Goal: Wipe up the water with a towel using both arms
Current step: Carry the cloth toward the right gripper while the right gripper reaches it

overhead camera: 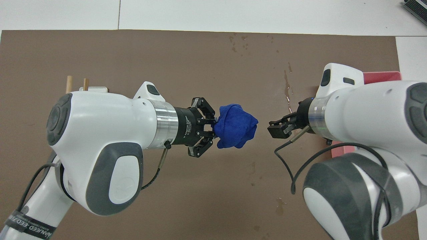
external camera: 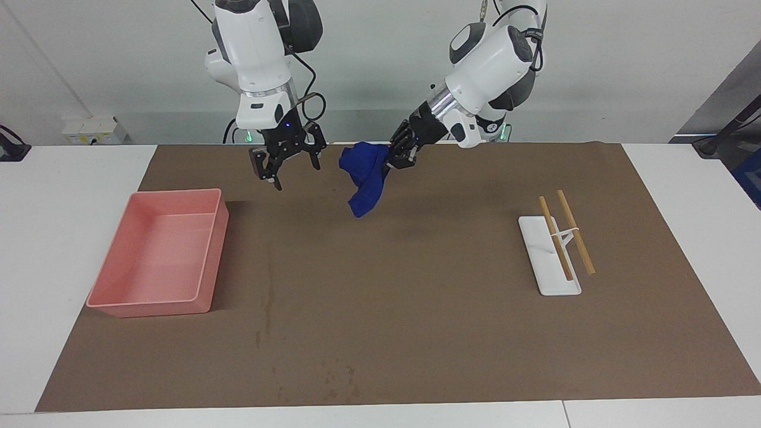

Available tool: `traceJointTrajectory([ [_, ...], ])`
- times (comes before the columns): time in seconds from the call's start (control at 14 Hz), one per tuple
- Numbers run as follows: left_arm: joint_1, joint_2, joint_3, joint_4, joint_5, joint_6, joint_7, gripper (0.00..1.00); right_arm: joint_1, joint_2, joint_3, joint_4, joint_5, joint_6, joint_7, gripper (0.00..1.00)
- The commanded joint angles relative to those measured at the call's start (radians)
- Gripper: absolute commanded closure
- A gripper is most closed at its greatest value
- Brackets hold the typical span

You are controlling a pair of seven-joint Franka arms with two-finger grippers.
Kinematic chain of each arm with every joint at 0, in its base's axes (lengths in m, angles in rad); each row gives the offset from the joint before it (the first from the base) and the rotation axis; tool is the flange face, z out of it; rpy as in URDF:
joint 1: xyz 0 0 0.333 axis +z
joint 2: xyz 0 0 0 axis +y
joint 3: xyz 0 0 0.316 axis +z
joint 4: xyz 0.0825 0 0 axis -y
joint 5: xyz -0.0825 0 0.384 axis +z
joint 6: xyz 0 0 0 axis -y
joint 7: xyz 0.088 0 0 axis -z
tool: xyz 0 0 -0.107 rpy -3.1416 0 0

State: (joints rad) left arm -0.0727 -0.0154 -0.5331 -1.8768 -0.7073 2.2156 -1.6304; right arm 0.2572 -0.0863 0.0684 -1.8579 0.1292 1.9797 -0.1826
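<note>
The water streak (external camera: 269, 291) lies by my right gripper while my left gripper holds the towel, so my right gripper should take the towel's loose end (overhead camera: 250, 125) before wiping.
The blue towel (external camera: 364, 172) (overhead camera: 235, 130) hangs in a lumpy bundle from my left gripper (external camera: 395, 151) (overhead camera: 211, 128), which is shut on it above the middle of the brown mat (external camera: 416, 309). My right gripper (external camera: 285, 166) (overhead camera: 277, 128) is open and holds nothing. It hovers over the mat a short gap from the towel and points at it. The water (overhead camera: 287, 90) (external camera: 266, 303) is a thin shiny streak on the mat. In the overhead view the right gripper covers part of it.
A pink tray (external camera: 145, 309) (overhead camera: 380, 76) sits at the right arm's end of the mat. A white stand (external camera: 550, 279) with two thick wooden rods (external camera: 575, 232) lies toward the left arm's end. Small dark spots (external camera: 339, 380) (overhead camera: 238, 41) dot the mat's edge farthest from the robots.
</note>
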Motion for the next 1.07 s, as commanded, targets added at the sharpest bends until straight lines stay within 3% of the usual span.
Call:
traceJointTrajectory([
  [0.0,-0.044,-0.012,0.012,-0.047,-0.014,0.111,0.018,1.0,-0.07,-0.018,-0.002,0.006,0.096,-0.021,0.167,0.0],
  [0.36,-0.045,-0.018,0.012,-0.056,-0.014,0.118,0.015,1.0,-0.179,-0.007,-0.002,0.011,0.32,-0.022,0.469,0.0],
  [0.64,-0.048,-0.018,0.01,-0.056,-0.018,0.125,0.009,1.0,-0.17,0.01,-0.002,0.002,0.386,0.089,0.788,0.0],
  [1.0,-0.094,-0.012,0.01,-0.064,-0.02,0.248,-0.041,1.0,-0.103,0.037,-0.001,-0.05,0.552,0.183,1.092,0.0],
])
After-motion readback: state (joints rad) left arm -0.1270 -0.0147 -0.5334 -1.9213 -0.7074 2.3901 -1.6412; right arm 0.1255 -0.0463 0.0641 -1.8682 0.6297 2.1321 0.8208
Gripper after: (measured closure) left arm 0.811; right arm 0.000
